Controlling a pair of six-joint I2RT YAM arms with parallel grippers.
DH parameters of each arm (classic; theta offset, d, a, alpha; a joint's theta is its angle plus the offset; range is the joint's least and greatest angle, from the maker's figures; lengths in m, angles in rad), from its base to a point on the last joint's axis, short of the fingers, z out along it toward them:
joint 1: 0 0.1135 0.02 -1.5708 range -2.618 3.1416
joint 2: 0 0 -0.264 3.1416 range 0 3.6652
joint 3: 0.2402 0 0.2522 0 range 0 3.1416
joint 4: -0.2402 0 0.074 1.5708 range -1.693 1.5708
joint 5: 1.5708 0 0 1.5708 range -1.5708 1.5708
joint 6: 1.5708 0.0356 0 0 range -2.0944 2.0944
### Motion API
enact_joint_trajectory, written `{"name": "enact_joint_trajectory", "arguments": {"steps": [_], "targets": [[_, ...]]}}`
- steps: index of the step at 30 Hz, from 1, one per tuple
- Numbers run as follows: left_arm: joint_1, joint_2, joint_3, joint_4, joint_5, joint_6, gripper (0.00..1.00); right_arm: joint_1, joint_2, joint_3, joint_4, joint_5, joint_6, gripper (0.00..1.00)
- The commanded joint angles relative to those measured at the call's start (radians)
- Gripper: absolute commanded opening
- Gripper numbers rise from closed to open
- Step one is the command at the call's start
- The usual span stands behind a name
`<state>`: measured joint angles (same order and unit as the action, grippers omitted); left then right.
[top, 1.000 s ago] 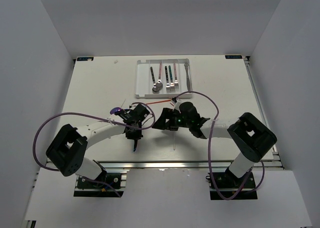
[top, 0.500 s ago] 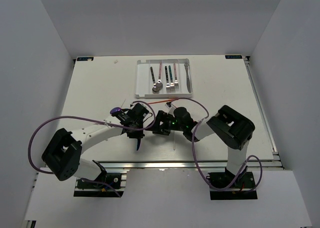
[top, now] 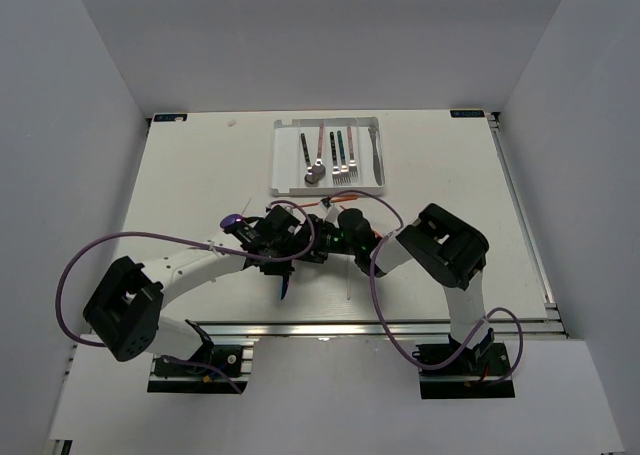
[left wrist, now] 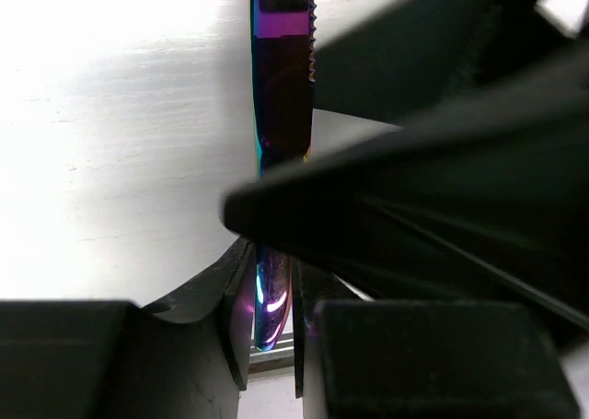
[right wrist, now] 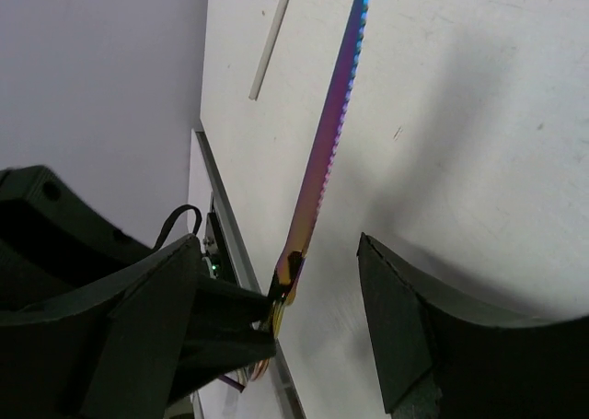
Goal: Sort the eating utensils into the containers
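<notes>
The silver knife's section (top: 375, 155) is on my right gripper's side, but my left gripper is holding the purple knife, so my right gripper should take over the purple knife (right wrist: 317, 175).
My left gripper (top: 276, 253) is shut on an iridescent purple knife (top: 285, 285), whose tip points away from the near edge. In the left wrist view the knife (left wrist: 281, 115) runs up from between my fingers (left wrist: 241, 318). My right gripper (top: 312, 245) is open right beside the left one. In the right wrist view it (right wrist: 281, 253) stands around the serrated blade (right wrist: 331, 133) without touching it. The white divided tray (top: 285, 135) at the back holds a black-handled spoon (top: 306, 155), several forks (top: 342, 160) and a silver knife (top: 376, 155).
A thin pale chopstick (top: 348, 281) lies on the table just right of the grippers; another, left of them, shows in the right wrist view (right wrist: 273, 37). A red-orange chopstick (top: 308, 205) lies behind them. A purple utensil end (top: 233, 219) sits by the left arm. The table's near rail (top: 330, 325) is close.
My right gripper has moved left to the left gripper and now straddles the knife blade. The left gripper has kept its hold and moved a little to the right and up.
</notes>
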<state>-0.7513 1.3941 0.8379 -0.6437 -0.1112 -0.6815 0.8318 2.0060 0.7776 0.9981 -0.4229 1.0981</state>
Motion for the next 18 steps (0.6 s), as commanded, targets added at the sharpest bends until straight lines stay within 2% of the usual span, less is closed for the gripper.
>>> {"name": "enact_joint_trajectory", "arguments": {"steps": [1, 3, 4, 6, 7, 9, 10, 12, 14, 15, 16, 18], "targets": [[-0.011, -0.052, 0.013, 0.049, 0.036, -0.010, 0.00, 0.006, 0.033, 0.057, 0.046, -0.022, 0.017, 0.73], [-0.013, -0.052, 0.010, 0.055, 0.038, -0.010, 0.00, 0.006, 0.045, 0.074, 0.054, -0.030, 0.026, 0.66], [-0.013, -0.052, 0.009, 0.055, 0.038, -0.010, 0.00, 0.006, 0.049, 0.077, 0.062, -0.036, 0.028, 0.42], [-0.013, -0.049, 0.013, 0.046, 0.025, -0.009, 0.00, 0.006, 0.045, 0.075, 0.086, -0.037, 0.032, 0.10], [-0.013, -0.046, 0.021, 0.036, 0.015, -0.009, 0.19, 0.004, 0.031, 0.072, 0.083, -0.033, 0.034, 0.00], [-0.013, -0.055, 0.035, 0.009, -0.031, -0.018, 0.62, 0.000, 0.011, 0.065, 0.064, -0.022, 0.022, 0.00], [-0.013, -0.075, 0.062, -0.026, -0.054, -0.026, 0.98, -0.014, -0.012, 0.063, 0.033, -0.016, 0.007, 0.00], [-0.013, -0.102, 0.105, -0.074, -0.129, -0.026, 0.98, -0.036, -0.042, 0.064, -0.021, -0.007, -0.024, 0.00], [-0.013, -0.151, 0.188, -0.173, -0.197, -0.029, 0.98, -0.082, -0.111, 0.092, -0.197, 0.027, -0.127, 0.00], [-0.013, -0.167, 0.217, -0.206, -0.264, -0.026, 0.98, -0.098, -0.151, 0.156, -0.279, 0.056, -0.179, 0.00], [-0.013, -0.182, 0.262, -0.235, -0.293, -0.021, 0.98, -0.132, -0.164, 0.205, -0.470, 0.076, -0.293, 0.00], [-0.011, -0.228, 0.291, -0.295, -0.371, 0.008, 0.98, -0.161, -0.182, 0.367, -0.644, 0.172, -0.412, 0.00]]}}
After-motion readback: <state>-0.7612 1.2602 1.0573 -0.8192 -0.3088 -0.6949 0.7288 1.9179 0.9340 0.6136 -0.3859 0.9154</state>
